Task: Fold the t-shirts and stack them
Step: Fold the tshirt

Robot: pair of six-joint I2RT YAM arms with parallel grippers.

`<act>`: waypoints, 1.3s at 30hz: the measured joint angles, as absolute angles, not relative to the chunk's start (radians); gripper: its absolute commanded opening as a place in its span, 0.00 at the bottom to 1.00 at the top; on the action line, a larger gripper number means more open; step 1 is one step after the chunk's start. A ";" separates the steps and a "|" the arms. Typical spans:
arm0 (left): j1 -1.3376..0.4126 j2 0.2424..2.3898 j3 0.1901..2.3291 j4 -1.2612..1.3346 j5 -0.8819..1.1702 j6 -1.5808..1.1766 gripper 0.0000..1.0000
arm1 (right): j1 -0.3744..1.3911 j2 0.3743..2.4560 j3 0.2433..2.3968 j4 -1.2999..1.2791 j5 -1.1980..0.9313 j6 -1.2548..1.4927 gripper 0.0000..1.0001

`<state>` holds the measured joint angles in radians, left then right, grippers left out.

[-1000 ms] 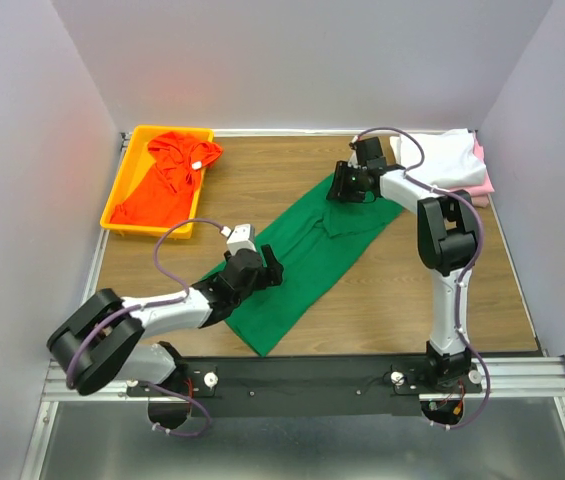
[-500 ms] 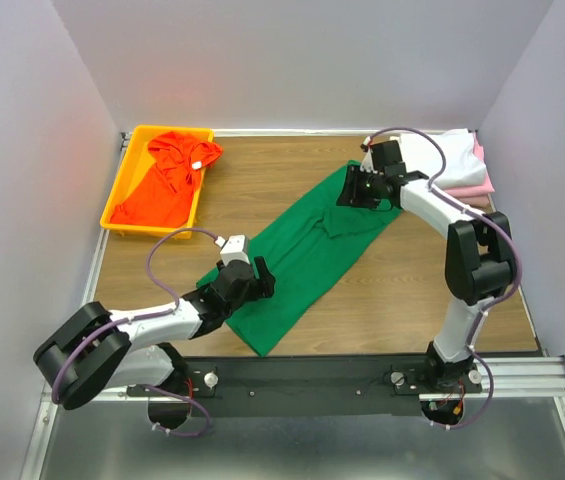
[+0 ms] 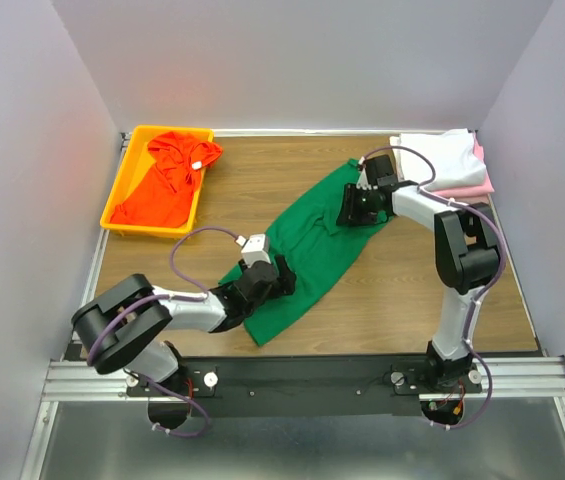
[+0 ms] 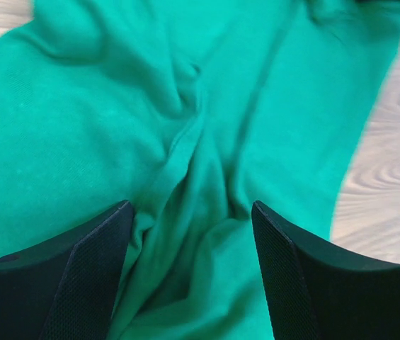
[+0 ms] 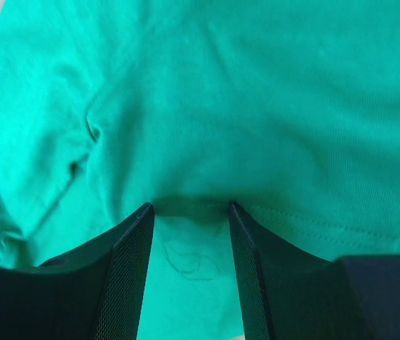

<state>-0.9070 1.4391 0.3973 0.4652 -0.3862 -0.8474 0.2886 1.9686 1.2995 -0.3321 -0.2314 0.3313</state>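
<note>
The dark green t-shirt (image 3: 314, 240) lies at a slant across the table. My left gripper and right gripper should turn it straight before they take the corners of its near hem (image 3: 260, 332).
The dark green t-shirt (image 3: 312, 245) lies crumpled in a diagonal strip on the wooden table. My left gripper (image 3: 282, 280) is low over its near end, open, with a bunched green fold (image 4: 185, 163) between its fingers (image 4: 93, 248). My right gripper (image 3: 350, 212) is on the far end, open, its tips (image 5: 189, 205) at a stitched hem of the green cloth (image 5: 256, 85). The orange-red t-shirt (image 3: 167, 178) with a white tag lies in the yellow tray. The white t-shirt (image 3: 432, 157) lies folded on the pink one (image 3: 474, 186) at the far right corner.
The yellow plastic tray (image 3: 114, 212) stands at the far left. Grey walls close in the table on three sides. Bare wood (image 3: 422, 290) shows right of the green shirt and also in the left wrist view (image 4: 391, 177).
My left gripper has moved right along the green shirt's near end, bunching it inward. My right gripper has come nearer and a little right, and the shirt's far end is narrower.
</note>
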 measured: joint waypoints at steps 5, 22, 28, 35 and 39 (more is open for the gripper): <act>-0.991 1.516 0.445 0.503 -0.393 -0.900 0.77 | 0.289 2.019 1.366 -0.327 -0.231 0.332 0.54; -1.293 1.634 0.571 0.491 -0.366 -1.097 0.78 | 0.295 2.269 1.746 -0.400 -0.254 0.304 0.54; -1.299 1.662 0.614 0.470 -0.364 -1.097 0.79 | 0.295 2.305 1.812 -0.442 -0.281 0.289 0.54; -1.311 1.595 0.613 0.346 -0.366 -1.097 0.80 | 0.295 2.302 1.813 -0.445 -0.299 0.274 0.55; -1.312 1.537 0.607 0.247 -0.366 -1.097 0.81 | 0.295 2.286 1.802 -0.461 -0.310 0.268 0.55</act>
